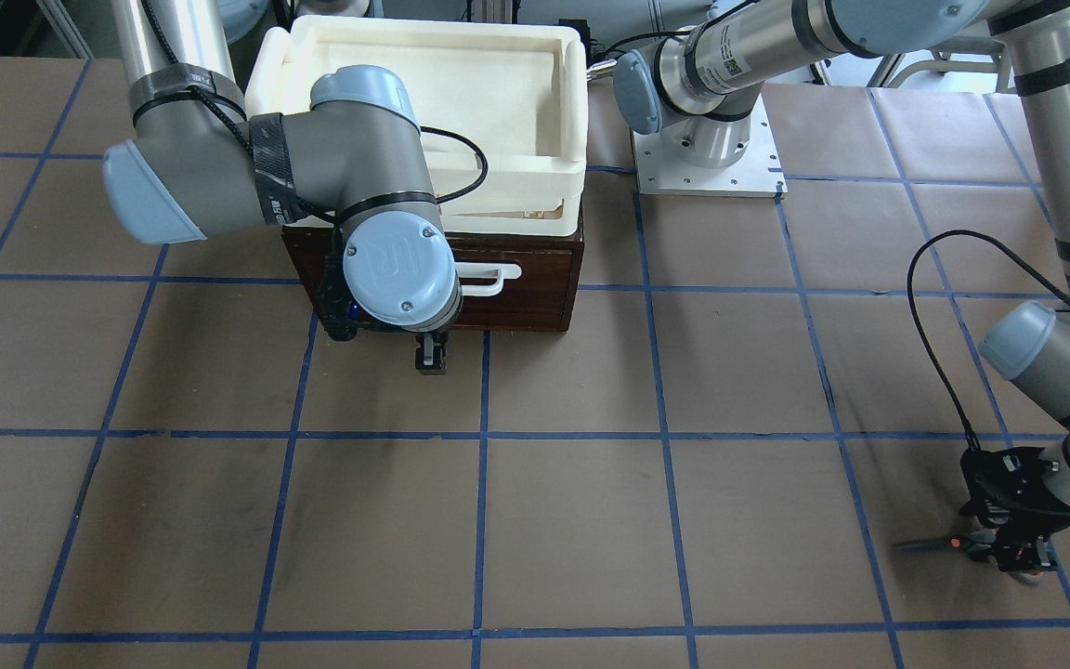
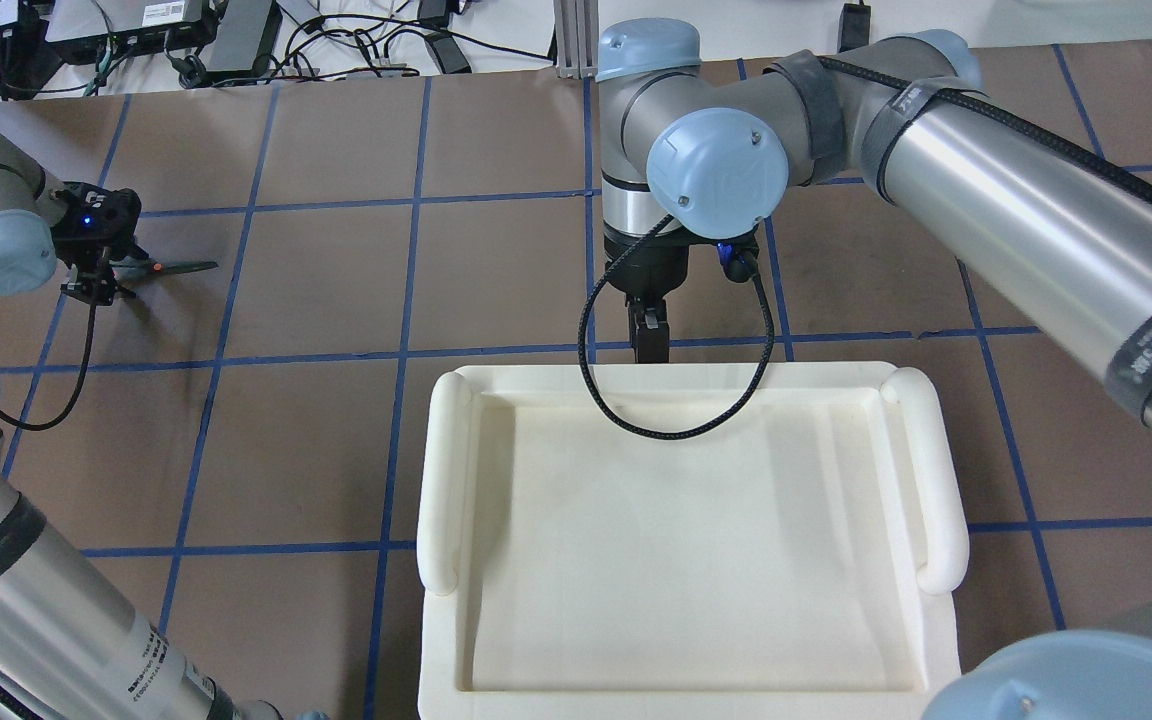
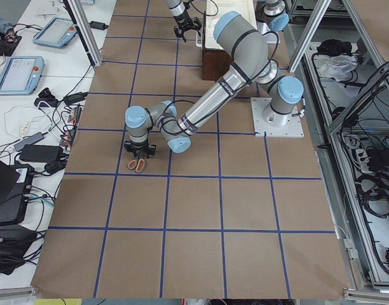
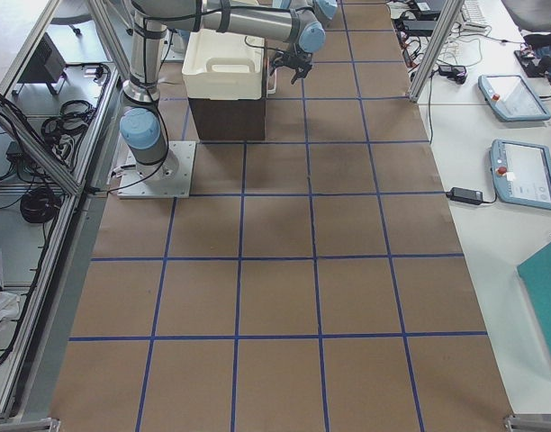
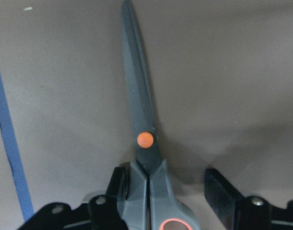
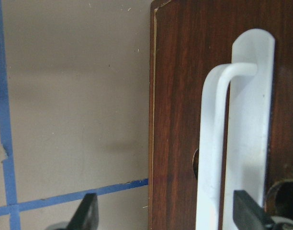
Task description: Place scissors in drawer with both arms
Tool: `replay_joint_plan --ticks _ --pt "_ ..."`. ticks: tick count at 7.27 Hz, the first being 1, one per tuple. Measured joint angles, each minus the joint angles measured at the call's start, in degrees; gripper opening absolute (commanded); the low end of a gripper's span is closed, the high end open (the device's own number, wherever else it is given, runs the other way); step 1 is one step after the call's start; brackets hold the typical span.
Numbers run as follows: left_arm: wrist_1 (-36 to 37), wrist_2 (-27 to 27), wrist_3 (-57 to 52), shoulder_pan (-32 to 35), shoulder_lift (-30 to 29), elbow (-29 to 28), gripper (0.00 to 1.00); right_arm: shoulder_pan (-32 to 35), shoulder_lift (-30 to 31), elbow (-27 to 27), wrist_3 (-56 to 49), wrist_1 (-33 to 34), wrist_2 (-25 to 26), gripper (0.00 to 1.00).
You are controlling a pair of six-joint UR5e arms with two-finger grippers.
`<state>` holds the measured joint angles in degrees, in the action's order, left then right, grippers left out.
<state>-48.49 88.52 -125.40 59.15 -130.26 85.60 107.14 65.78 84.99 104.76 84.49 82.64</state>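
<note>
The scissors are off-center, against a single finger of my left gripper. Next, I close the fingers on them from here, and the scissors (image 5: 155,199) will turn up on their edge between the fingers.
The scissors (image 1: 939,544) lie flat on the table at my far left, blades closed, also in the overhead view (image 2: 176,267) and the left wrist view (image 5: 144,139). My left gripper (image 1: 1009,553) is open and low over their handles. One finger (image 5: 117,189) is against the handle and the other finger (image 5: 223,191) stands apart. The dark brown drawer (image 1: 516,307) is closed. My right gripper (image 1: 431,360) is open right in front of it, and in the right wrist view (image 6: 166,199) the white bar handle (image 6: 218,143) lies between its fingers.
A cream-white plastic tray (image 1: 572,56) sits on top of the drawer cabinet and hides it in the overhead view (image 2: 441,470). The left arm's base plate (image 1: 707,172) stands beside the cabinet. Blue tape lines cross the brown table.
</note>
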Motion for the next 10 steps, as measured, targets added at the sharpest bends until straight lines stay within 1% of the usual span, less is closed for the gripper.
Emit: replay_joint_plan --ticks 1,2,4,8,9,10 --pt "0.0 0.0 0.0 0.0 -0.1 0.0 0.42 0.0 -0.2 0.0 0.0 0.0 0.0 1.0" --pt "0.0 0.0 0.0 0.0 -0.2 0.0 0.31 0.0 -0.4 0.0 0.0 0.0 0.0 1.0" --pt "0.1 0.2 0.1 -0.1 -0.2 0.0 0.24 0.0 -1.1 0.0 -0.1 0.2 -0.1 1.0" --pt "-0.4 -0.1 0.0 0.0 1.2 0.2 0.24 0.0 -1.3 1.3 -0.5 0.6 -0.1 1.0" --pt "-0.4 -0.1 0.0 0.1 1.4 0.3 0.27 0.0 -1.3 1.6 -0.6 0.7 -0.1 1.0" --pt "-0.5 -0.2 0.0 0.0 1.4 0.4 0.37 0.0 -1.3 1.7 -0.7 0.8 -0.1 1.0"
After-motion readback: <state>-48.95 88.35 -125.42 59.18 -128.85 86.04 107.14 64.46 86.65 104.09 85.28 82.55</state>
